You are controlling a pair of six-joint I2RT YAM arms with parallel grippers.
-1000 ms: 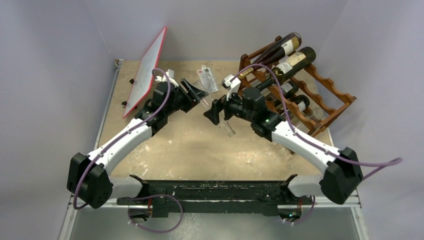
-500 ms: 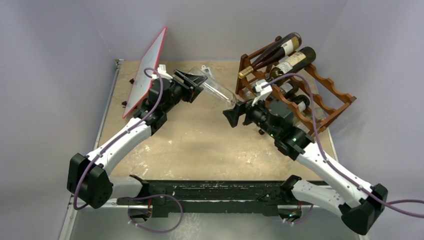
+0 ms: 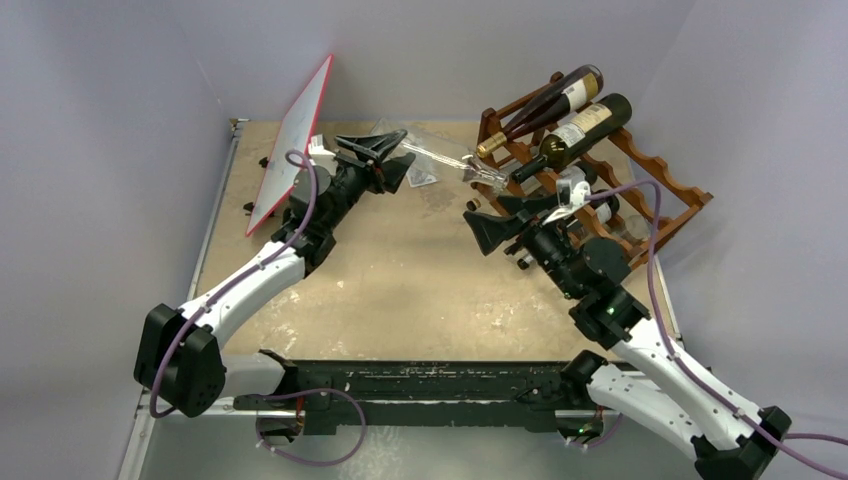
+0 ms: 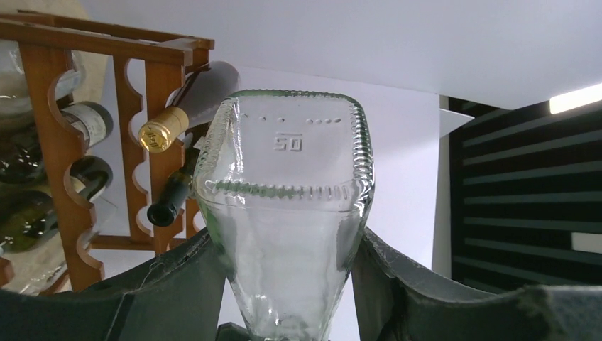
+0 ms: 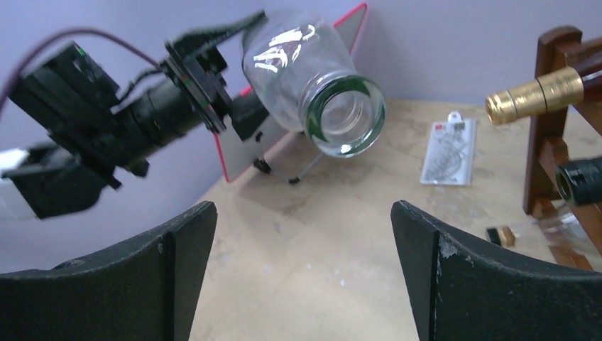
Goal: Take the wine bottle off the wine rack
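The clear glass bottle is held by its base end [image 3: 384,127] in my left gripper, so next my right gripper grabs the neck [image 3: 486,175] before it lowers the bottle with its base down.
The dark reddish-brown wine rack [image 3: 650,205] stands at the back right, with dark wine bottles [image 3: 585,122] lying in it. My left gripper [image 3: 383,152] is shut on a clear glass bottle [image 3: 445,160] and holds it in the air, its far end close to the rack's gold-foiled bottle neck [image 3: 490,145]. In the left wrist view the clear bottle [image 4: 287,185] sits between my fingers, with the rack [image 4: 53,149] behind on the left. My right gripper [image 3: 487,222] is open and empty, below the clear bottle [image 5: 312,64] and left of the rack [image 5: 546,106].
A red-edged white board [image 3: 295,140] leans at the back left. A packaged card [image 5: 447,153] lies flat on the table near the rack. A clear bottle with a small cork-like stopper [image 5: 500,234] lies low in the rack. Walls close in on three sides.
The left gripper has taken hold of the clear bottle and raised it toward the rack. The right gripper has come away from it and drawn back to the right.
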